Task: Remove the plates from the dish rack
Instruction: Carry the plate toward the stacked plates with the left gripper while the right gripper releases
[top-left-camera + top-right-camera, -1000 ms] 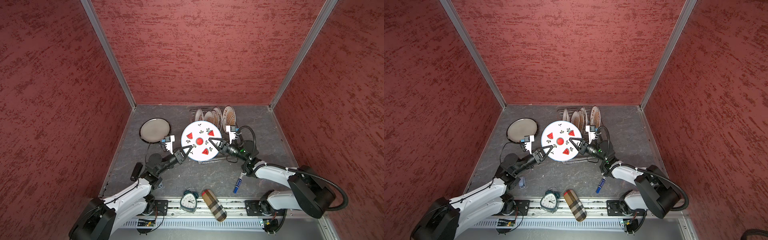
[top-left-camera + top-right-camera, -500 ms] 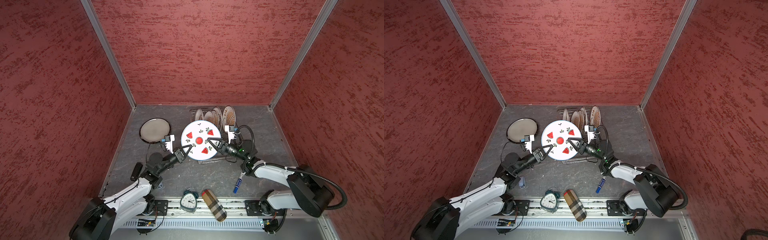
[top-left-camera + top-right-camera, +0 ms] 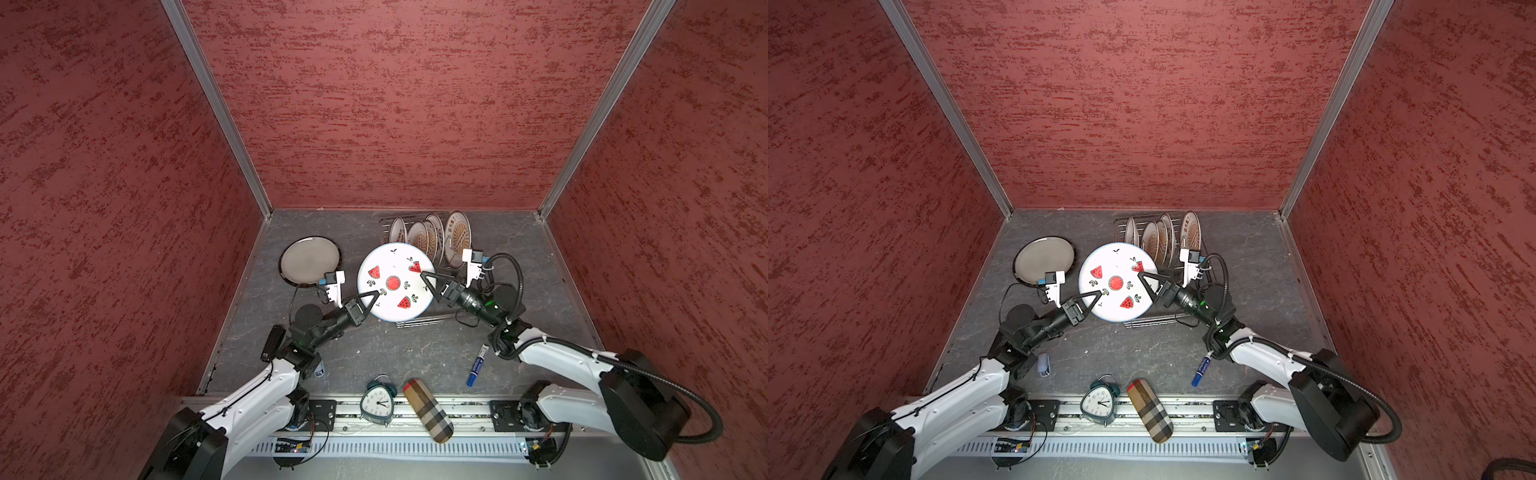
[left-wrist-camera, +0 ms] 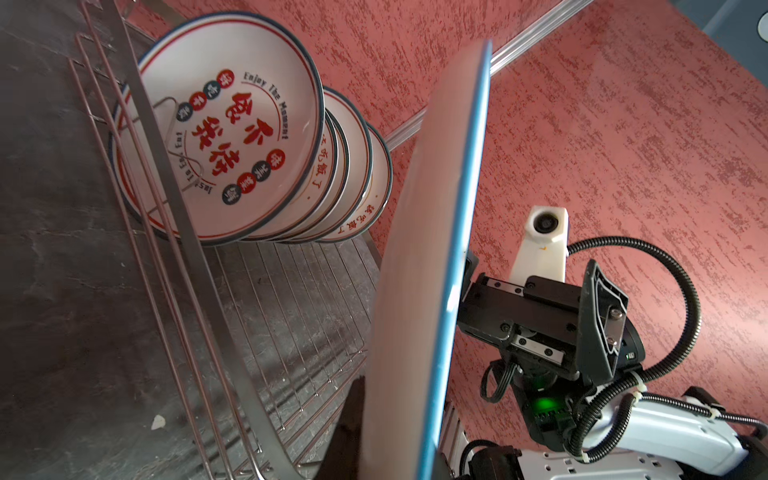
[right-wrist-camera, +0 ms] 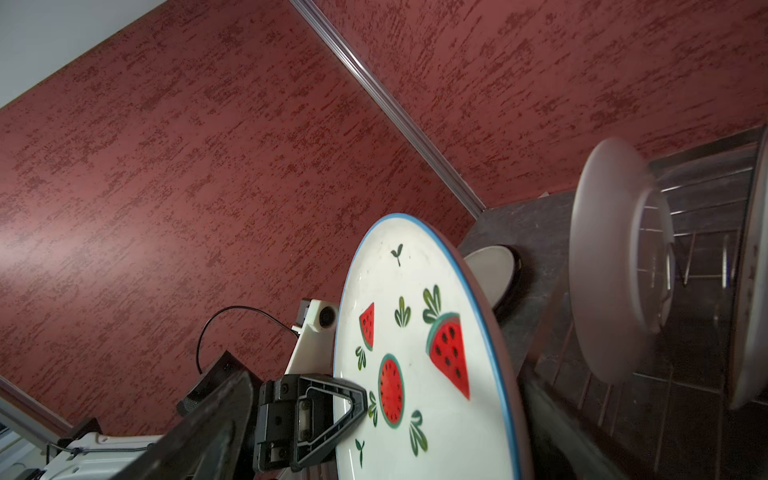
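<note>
Next, my right gripper backs away before my left gripper lays the watermelon plate on the grey plate (image 3: 310, 260), because my right gripper's open fingers straddle the watermelon plate's rim (image 3: 432, 267).
A white watermelon plate (image 3: 392, 282) (image 3: 1115, 282) hangs tilted above the front of the dish rack (image 3: 419, 320) (image 3: 1150, 320), its face toward the front. My left gripper (image 3: 376, 294) (image 3: 1098, 294) is shut on its left rim. In the left wrist view the plate (image 4: 432, 257) shows edge-on. My right gripper (image 3: 426, 280) (image 3: 1142, 278) is open, its jaws standing wide on either side of the right rim without pressing on it. Several plates (image 3: 432, 239) (image 4: 232, 137) with red-character prints stand upright in the rack (image 4: 266, 299). A grey plate (image 3: 309, 259) (image 5: 488, 270) lies flat at the back left.
Near the front edge lie an alarm clock (image 3: 376, 401), a plaid case (image 3: 428, 409) and a blue marker (image 3: 477, 365). A black object (image 3: 272, 343) lies beside the left arm. Red walls close in three sides.
My right gripper has gone from shut on the watermelon plate's right rim to wide open. The plate stays in the left gripper, barely moved.
</note>
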You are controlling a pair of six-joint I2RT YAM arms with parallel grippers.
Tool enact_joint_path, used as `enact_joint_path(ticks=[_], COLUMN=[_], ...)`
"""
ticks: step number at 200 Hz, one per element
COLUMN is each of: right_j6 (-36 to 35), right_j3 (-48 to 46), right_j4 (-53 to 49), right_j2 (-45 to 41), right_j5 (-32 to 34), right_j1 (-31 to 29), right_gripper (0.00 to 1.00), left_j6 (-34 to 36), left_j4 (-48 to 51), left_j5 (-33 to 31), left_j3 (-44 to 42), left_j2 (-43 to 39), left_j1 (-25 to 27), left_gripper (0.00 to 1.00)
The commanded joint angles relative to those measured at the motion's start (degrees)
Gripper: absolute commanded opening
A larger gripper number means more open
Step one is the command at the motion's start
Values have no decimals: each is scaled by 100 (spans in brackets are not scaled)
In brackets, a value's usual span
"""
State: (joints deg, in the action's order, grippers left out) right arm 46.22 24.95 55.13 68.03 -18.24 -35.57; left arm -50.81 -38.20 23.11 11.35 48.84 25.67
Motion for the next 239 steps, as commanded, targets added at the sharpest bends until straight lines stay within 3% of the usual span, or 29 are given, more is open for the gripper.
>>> enact_joint_path(ticks=[1, 58, 117, 163, 187, 239], right_j6=[-275, -701, -1137, -1461, -1892, -2686], right_j3=[-152, -486, -781, -429, -48, 810], right_j4=[-220, -483, -241, -74, -519, -1386], right_j2=[-246, -889, -1327, -799, -472, 288], right_j5=[452, 1069, 941, 359, 547, 793], right_j1=[-29, -29, -29, -218, -558, -1178], right_gripper=[99, 99, 99, 99, 99, 99], left_j6=[-152, -436, -677, -1050, -973, -1352], left_j4=[-624, -371, -370, -434, 44, -223], left_j5=[93, 214, 141, -185, -342, -119], left_j3=[38, -107, -263, -439, -305, -258], left_j2=[-257, -701, -855, -1140, -1291, -1001], left_j1=[-253, -925, -1205, -1446, -1617, -2368], left_gripper=[0, 0, 0, 0, 0, 0])
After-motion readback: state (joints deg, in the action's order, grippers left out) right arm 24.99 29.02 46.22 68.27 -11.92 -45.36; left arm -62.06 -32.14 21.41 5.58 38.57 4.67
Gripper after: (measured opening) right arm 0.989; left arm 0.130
